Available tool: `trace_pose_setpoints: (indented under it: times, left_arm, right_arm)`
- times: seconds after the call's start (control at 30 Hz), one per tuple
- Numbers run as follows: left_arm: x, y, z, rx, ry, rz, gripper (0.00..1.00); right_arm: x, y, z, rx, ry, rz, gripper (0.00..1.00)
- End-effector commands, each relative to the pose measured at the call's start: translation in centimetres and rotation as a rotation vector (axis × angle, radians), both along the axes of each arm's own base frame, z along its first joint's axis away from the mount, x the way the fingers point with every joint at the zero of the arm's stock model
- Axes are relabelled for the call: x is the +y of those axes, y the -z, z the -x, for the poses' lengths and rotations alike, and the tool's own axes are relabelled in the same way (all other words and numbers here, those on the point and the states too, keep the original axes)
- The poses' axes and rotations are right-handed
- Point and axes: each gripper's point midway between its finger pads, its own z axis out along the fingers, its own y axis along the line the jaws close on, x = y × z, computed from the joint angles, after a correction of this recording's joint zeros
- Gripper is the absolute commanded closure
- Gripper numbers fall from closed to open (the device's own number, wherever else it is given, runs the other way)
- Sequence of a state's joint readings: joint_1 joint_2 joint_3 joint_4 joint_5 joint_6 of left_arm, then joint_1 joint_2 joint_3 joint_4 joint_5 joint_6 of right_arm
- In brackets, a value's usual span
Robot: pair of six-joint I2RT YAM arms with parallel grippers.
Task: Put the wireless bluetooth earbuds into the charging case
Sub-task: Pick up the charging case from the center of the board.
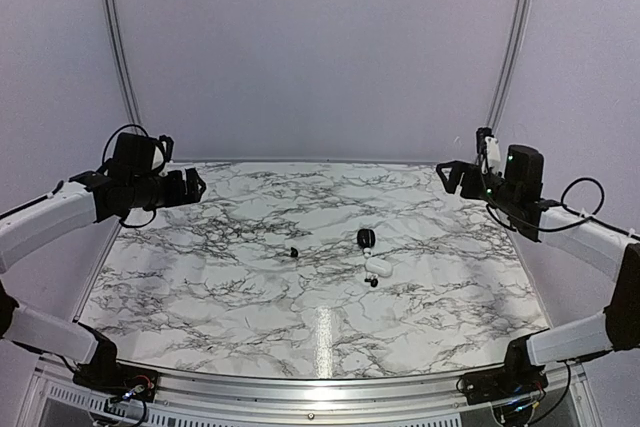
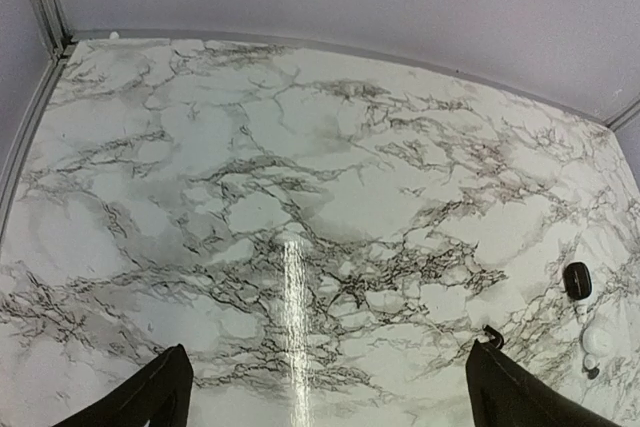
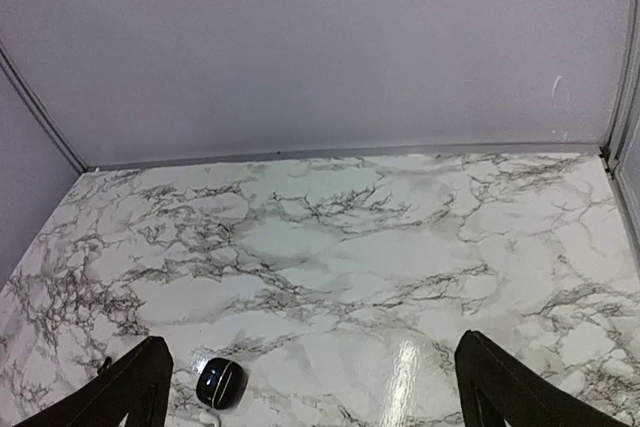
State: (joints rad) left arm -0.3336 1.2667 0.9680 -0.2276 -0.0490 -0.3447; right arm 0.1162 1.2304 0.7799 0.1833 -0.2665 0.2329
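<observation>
I see clear marble (image 1: 387, 237) on both sides of the black oval part (image 1: 366, 238), so I go on bringing my right gripper closer until the open fingers straddle it.
Two tiny black earbuds lie on the marble table: one (image 1: 293, 251) left of centre, one (image 1: 373, 282) right of centre. Behind the right one, a larger black oval part (image 1: 366, 238) lies close to a white rounded part (image 1: 377, 267); they are two separate charging cases, both closed. In the left wrist view the oval (image 2: 577, 280), the white part (image 2: 597, 342) and the left earbud (image 2: 492, 337) sit at the right edge. In the right wrist view the oval (image 3: 220, 383) is at the lower left. My left gripper (image 1: 195, 185) (image 2: 328, 367) and right gripper (image 1: 445, 175) (image 3: 310, 357) are open, empty, raised over the far corners.
The marble table (image 1: 200, 277) is closed in by pale walls with metal rails at the back and sides. A bright glare streak (image 1: 322, 332) lies near the front edge. The arm bases stand at the near corners.
</observation>
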Motion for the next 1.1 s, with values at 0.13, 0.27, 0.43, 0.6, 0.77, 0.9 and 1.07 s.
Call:
trace_pose_setpoints:
  times: [0.13, 0.27, 0.43, 0.6, 0.77, 0.9, 1.07]
  left_arm:
    - [-2.1, 4.3, 2.0, 0.054, 0.009, -0.026, 0.01]
    - [-2.8, 4.9, 2.5, 0.054, 0.034, -0.029, 0.01]
    - [-3.2, 4.7, 2.8, 0.031, 0.053, -0.034, 0.01]
    - [-3.4, 4.3, 3.1, 0.004, 0.061, -0.019, 0.01]
    - [-3.5, 3.6, 3.2, -0.026, 0.056, 0.016, 0.01]
    - [-3.3, 3.4, 3.3, -0.042, 0.045, 0.022, 0.01]
    - [-3.1, 2.9, 3.3, -0.058, 0.036, 0.031, 0.01]
  right_arm:
    - [2.7, 2.9, 2.8, 0.075, -0.084, 0.066, 0.01]
    - [3.8, 3.2, 3.5, 0.098, -0.14, 0.088, 0.01]
    - [4.9, 4.0, 3.2, 0.169, -0.172, 0.119, 0.01]
    - [8.0, 5.9, 2.8, 0.248, -0.193, 0.195, 0.02]
    - [12.3, 9.3, 2.3, 0.348, -0.24, 0.285, 0.05]
    - [15.0, 12.0, 2.0, 0.416, -0.257, 0.348, 0.11]
    - [16.9, 15.4, 1.7, 0.473, -0.253, 0.407, 0.16]
